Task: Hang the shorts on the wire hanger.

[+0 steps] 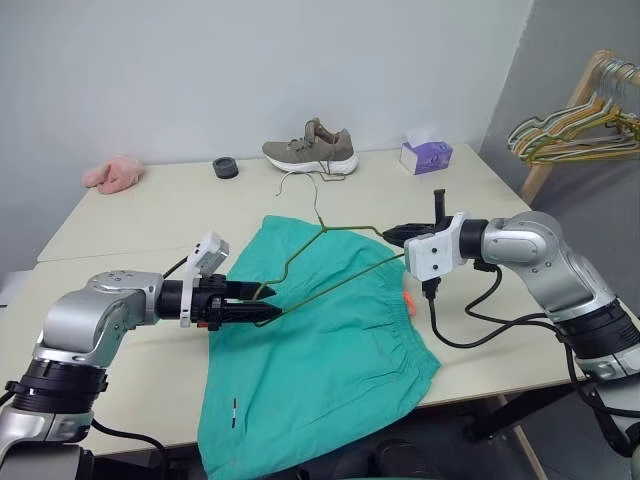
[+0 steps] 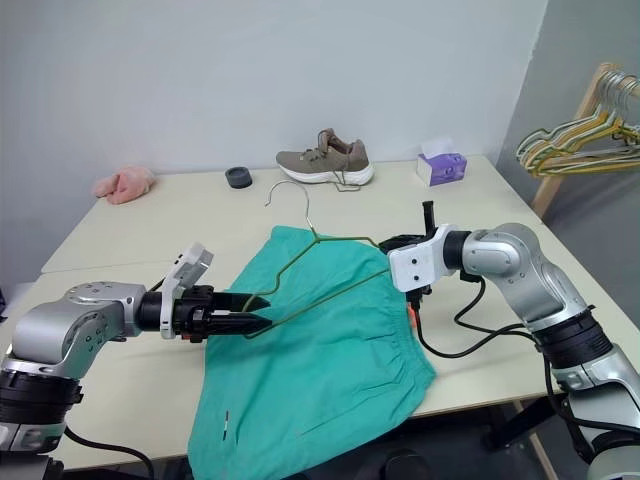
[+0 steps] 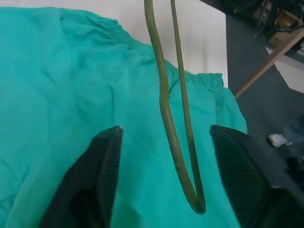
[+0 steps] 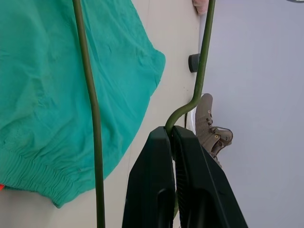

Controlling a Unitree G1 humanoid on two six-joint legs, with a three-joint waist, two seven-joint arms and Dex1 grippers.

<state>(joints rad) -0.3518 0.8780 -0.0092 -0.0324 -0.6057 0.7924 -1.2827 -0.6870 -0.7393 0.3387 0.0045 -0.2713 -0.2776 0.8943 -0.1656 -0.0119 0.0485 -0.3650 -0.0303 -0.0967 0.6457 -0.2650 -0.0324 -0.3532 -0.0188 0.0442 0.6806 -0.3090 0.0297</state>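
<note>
I expect the waistband (image 1: 418, 335) to stretch wide around the wire hanger when I pull one end of the waistband outward, because small gathers (image 3: 209, 80) pucker the top edge of the teal-green shorts.
The teal-green shorts (image 1: 330, 345) lie spread on the table, their lower part hanging over the near edge. Above them the wire hanger (image 1: 321, 231) is held nearly flat, its hook pointing toward the far side. My right gripper (image 1: 392, 235) is shut on the hanger's right shoulder bend (image 4: 183, 111). My left gripper (image 1: 272, 312) is at the hanger's left end. In the left wrist view its fingers (image 3: 107, 161) stand apart on either side of the end loop (image 3: 192, 190) without pinching it.
A grey-brown shoe (image 1: 312, 148), a purple tissue box (image 1: 426, 155), a black roll (image 1: 226, 167) and a pink cloth (image 1: 113, 174) sit along the table's far edge. A wooden rack with a bundle of coloured hangers (image 1: 575, 130) stands at the right.
</note>
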